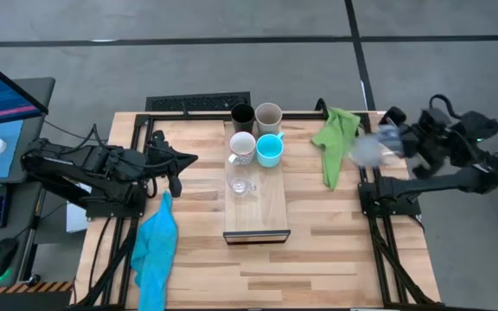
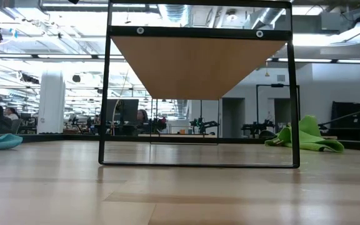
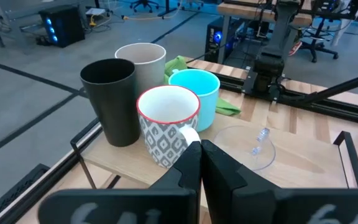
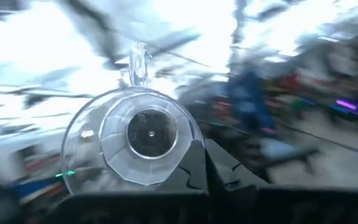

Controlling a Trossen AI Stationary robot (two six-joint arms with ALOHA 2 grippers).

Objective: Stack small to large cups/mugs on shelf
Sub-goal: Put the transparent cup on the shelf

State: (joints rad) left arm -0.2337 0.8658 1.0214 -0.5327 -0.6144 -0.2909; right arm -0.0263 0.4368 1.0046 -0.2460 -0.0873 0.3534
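I should bring the cup base down toward the shelf's near half (image 1: 257, 209), because my right gripper is holding the clear glass cup tipped (image 1: 368, 153), with its base up by the table's edge.
On the shelf (image 1: 264, 212) stand a black cup (image 1: 243, 115), a beige-grey cup (image 1: 269, 114), a patterned white mug (image 1: 242, 147), a turquoise mug (image 1: 270, 150) and a clear glass cup (image 1: 240, 182), all upright on their bases. My right gripper (image 1: 384, 145) is raised off the table's right edge, beside the green cloth (image 1: 335, 138), and is shut on a second clear glass cup (image 1: 367, 152). My left gripper (image 1: 181, 161) hangs shut to the left of the shelf, touching nothing; its fingers (image 3: 191, 168) point at the white mug (image 3: 166, 124). My right gripper holds the clear glass cup by its rim (image 4: 186, 148), on the side away from the handle (image 4: 140, 61). The cup's wall sits between the shut fingers (image 4: 225, 171). The cup is lifted clear of everything and tipped, its mouth toward the wrist.
A green cloth (image 2: 306, 137) lies on the table right of the shelf and a blue cloth (image 1: 156, 246) left of it, by the near edge. The shelf's near half is bare wood. In the low view the shelf's underside (image 2: 199, 62) shows on black legs.
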